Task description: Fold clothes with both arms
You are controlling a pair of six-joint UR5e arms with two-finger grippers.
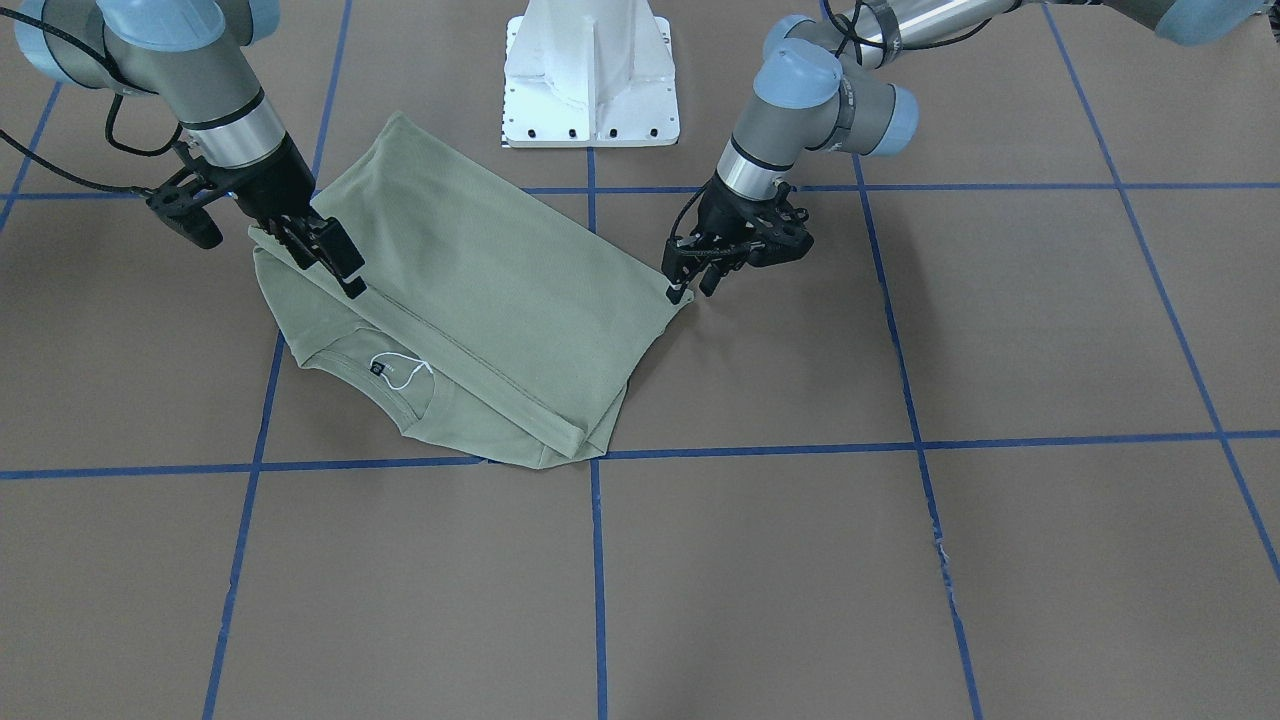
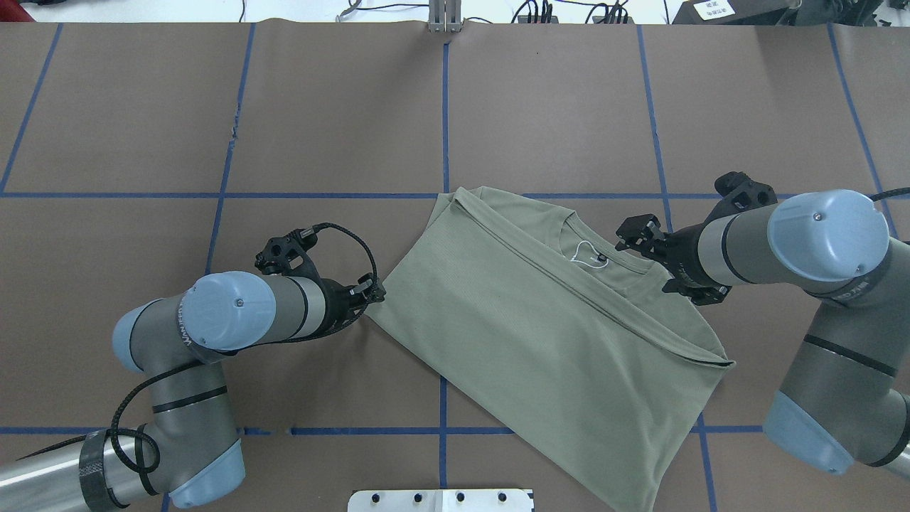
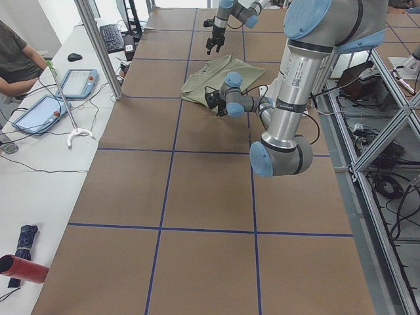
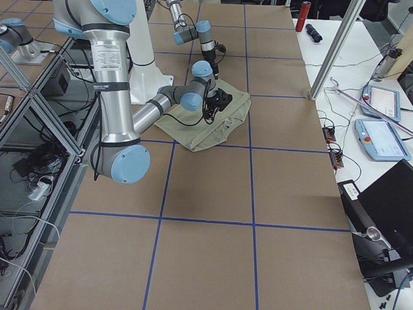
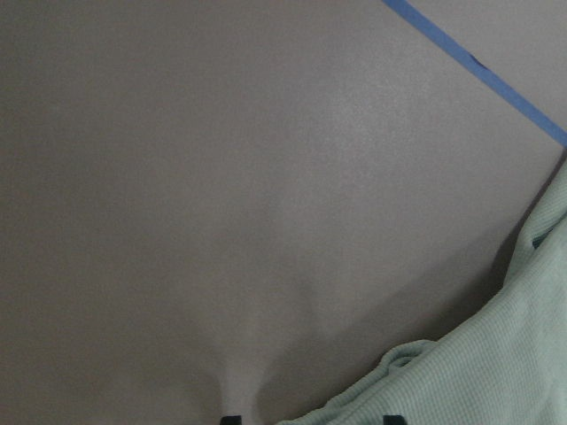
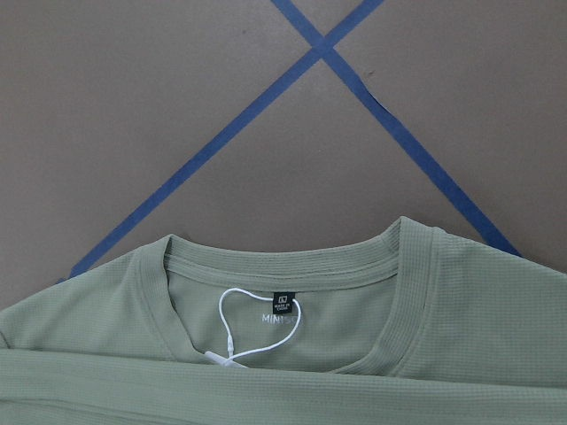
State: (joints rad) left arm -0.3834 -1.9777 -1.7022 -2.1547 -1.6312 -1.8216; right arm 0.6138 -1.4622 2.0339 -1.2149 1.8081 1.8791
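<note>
The sage-green shirt's narrow strip [image 1: 462,365] has a raised edge [image 1: 470,349] running along it. The strip will unfold over the shirt's neck opening when I pull it outward.
The sage-green shirt [image 1: 480,290] lies folded on the brown table, neck opening with dark label [image 6: 283,301] and white string tag [image 6: 239,345] facing up. It also shows in the overhead view [image 2: 540,320]. My left gripper [image 1: 692,290] is low at the shirt's corner, also shown overhead [image 2: 373,290]. In the left wrist view its two tips are apart, with the cloth edge [image 5: 496,372] between them, so it is open. My right gripper [image 1: 335,262] is over the shirt's shoulder beside the collar, jaws spread open, holding nothing; it also shows overhead [image 2: 665,262].
The white pedestal base [image 1: 592,80] stands at the robot's side of the table. Blue tape lines [image 1: 598,560] grid the brown surface. A side table with tablets [image 3: 49,108] and a seated person [image 3: 16,59] lies along the table's long side, opposite the white base.
</note>
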